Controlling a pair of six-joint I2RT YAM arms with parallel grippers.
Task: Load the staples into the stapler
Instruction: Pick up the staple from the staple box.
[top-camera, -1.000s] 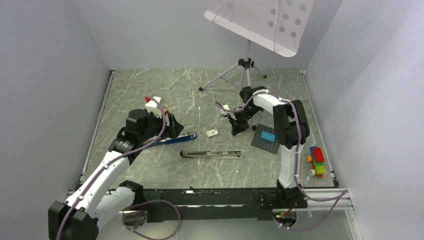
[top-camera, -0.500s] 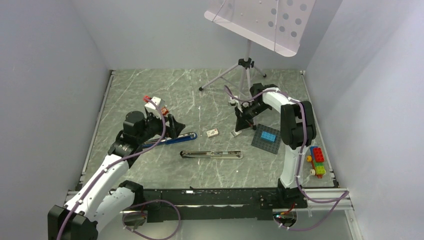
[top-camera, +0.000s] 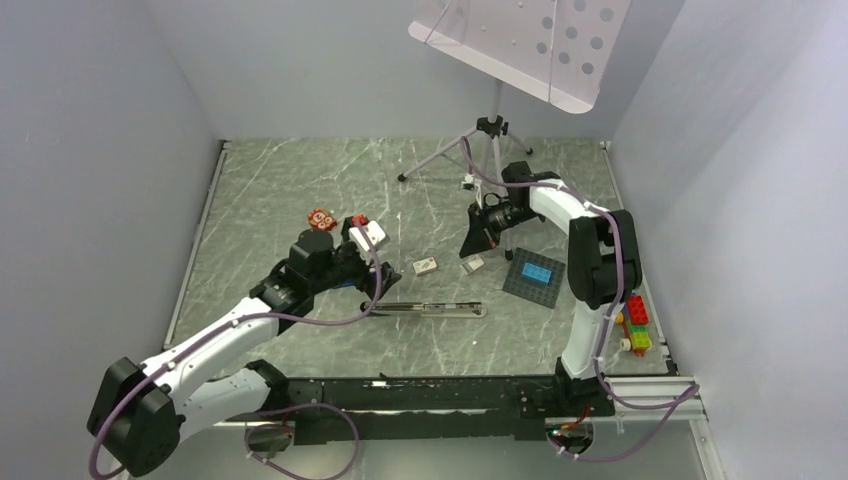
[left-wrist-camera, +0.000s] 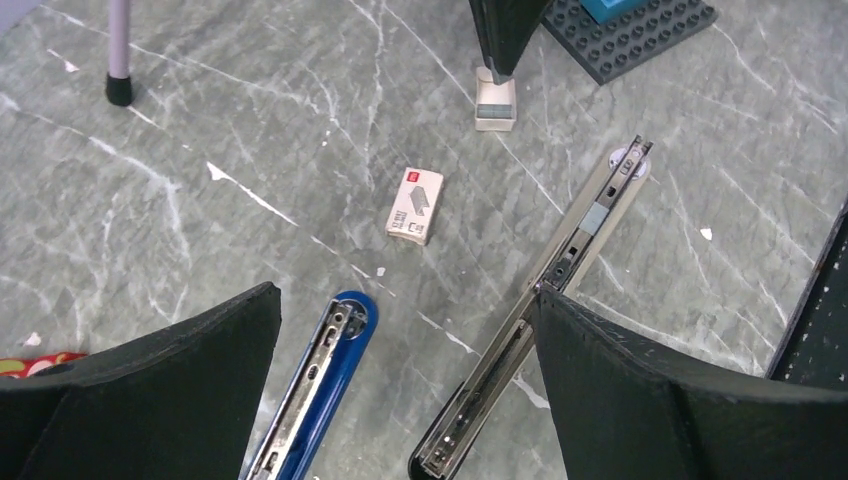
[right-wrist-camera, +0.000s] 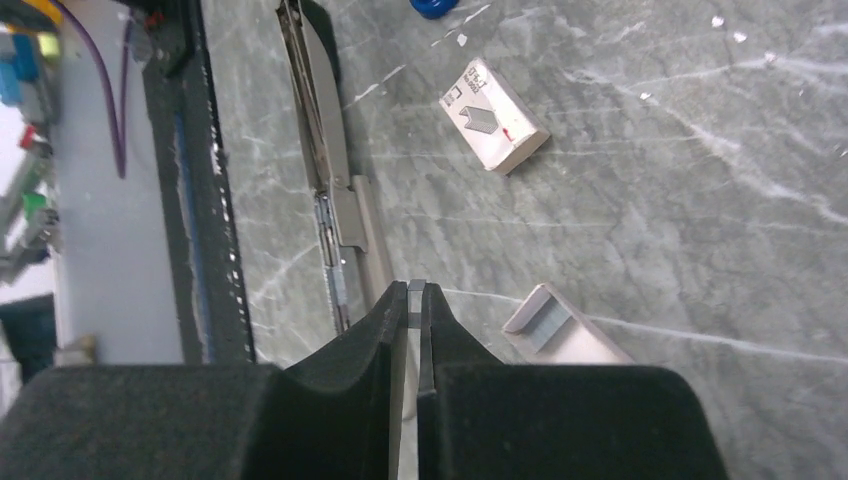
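My right gripper needs to lift the staples (right-wrist-camera: 416, 302) it is pinching and pass them to my left gripper, because the blue stapler (left-wrist-camera: 320, 385) lies by my left gripper.
My right gripper (right-wrist-camera: 416, 291) is shut on the staples (right-wrist-camera: 416, 300), a tiny grey block pinched at its fingertips. In the top view it (top-camera: 470, 250) points down just above the table. An opened tray (right-wrist-camera: 560, 325) holding more staples lies right beside it. The silver stapler (top-camera: 425, 310) lies opened flat mid-table. A blue stapler (left-wrist-camera: 320, 390) lies to its left. My left gripper (left-wrist-camera: 407, 298) hangs open over the near ends of both staplers, and the arm hides most of the blue one in the top view. Its fingers (left-wrist-camera: 150, 390) hold nothing.
A small staple box (top-camera: 425, 266) lies between the grippers. A dark baseplate (top-camera: 520, 285) with a blue brick sits right of the tray. Coloured bricks (top-camera: 632, 322) are at the right edge. A tripod stand (top-camera: 490, 140) is at the back, a black rail (top-camera: 430, 395) at the front.
My left arm has swung right and forward until its gripper hangs over the stapler ends. The right wrist has turned and drawn back slightly, uncovering the tray beside it.
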